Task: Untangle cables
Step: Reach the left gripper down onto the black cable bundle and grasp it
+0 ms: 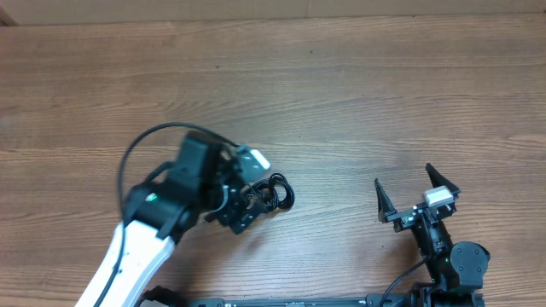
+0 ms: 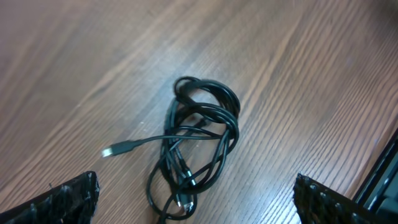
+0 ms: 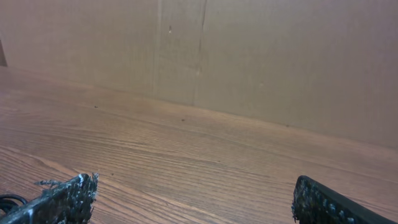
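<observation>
My open fingers line up across the narrow width of the tangled bundle (image 2: 198, 146), so my left gripper goes on moving down and closes around the near loops (image 2: 186, 183).
The cables (image 1: 280, 193) lie as one small tangled bundle of thin black cord on the wooden table, just right of my left gripper (image 1: 249, 203). In the left wrist view the bundle (image 2: 202, 127) is a knot of overlapping loops. One silver-tipped plug (image 2: 112, 151) sticks out to the left, and another plug (image 2: 185, 200) lies among the loops. My left gripper (image 2: 196, 186) hovers open over the bundle's near end, its fingers (image 2: 62, 200) wide apart and touching nothing. Far to the right, my right gripper (image 1: 403, 176) stands open and empty over bare wood (image 3: 196, 193).
The wooden table (image 1: 341, 85) stretches back to a cardboard wall (image 3: 249, 62). The left arm's own thick black cable (image 1: 128, 158) arcs over its wrist. A dark loop (image 3: 7, 203) shows at the left edge of the right wrist view.
</observation>
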